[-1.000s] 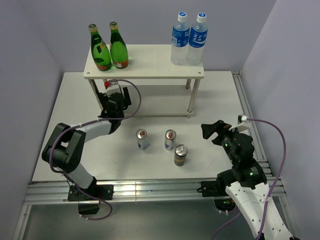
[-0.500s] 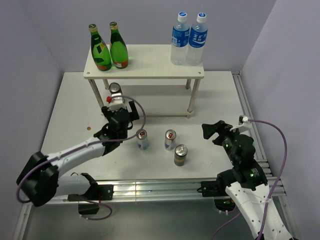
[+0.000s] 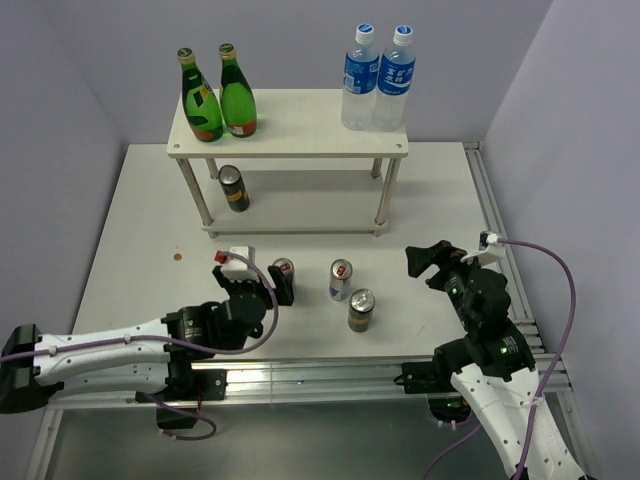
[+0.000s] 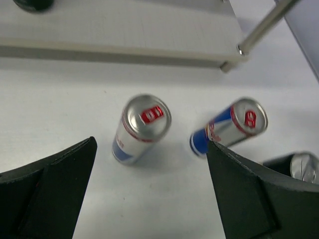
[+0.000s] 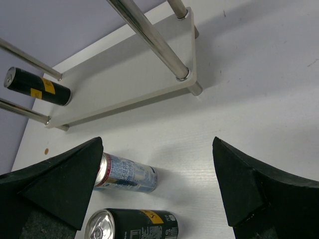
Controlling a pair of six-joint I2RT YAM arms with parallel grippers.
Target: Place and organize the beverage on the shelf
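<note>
The silver can (image 3: 285, 267) stands upright, clear of neighbours and lined up with the left gripper's open fingers, so the robot should keep moving forward until those fingers surround its body (image 4: 131, 142).
Two green bottles (image 3: 202, 100) (image 3: 238, 95) stand on the left of the shelf's top board (image 3: 300, 125). One dark can (image 3: 233, 187) stands on the lower tier at the left; it also shows in the right wrist view (image 5: 37, 87). Two silver cans (image 3: 284, 270) (image 3: 341, 280) and the other dark can (image 3: 361, 310) stand on the table in front of the shelf. My left gripper (image 3: 272, 292) is open and empty, just short of the left silver can (image 4: 142, 127), which sits between its fingers' line (image 4: 151, 149). My right gripper (image 3: 432, 262) (image 5: 157, 142) is open and empty, right of the cans.
Two clear water bottles with blue labels (image 3: 378, 78) stand on the right of the top board. The shelf's thin metal legs (image 3: 383, 205) (image 5: 149, 40) rise from the lower board (image 5: 124, 94). A small brown spot (image 3: 176, 257) lies on the white table.
My left gripper has let go of the dark can on the lower tier and pulled back toward the near edge, ending by the left silver can. The right arm has not moved.
</note>
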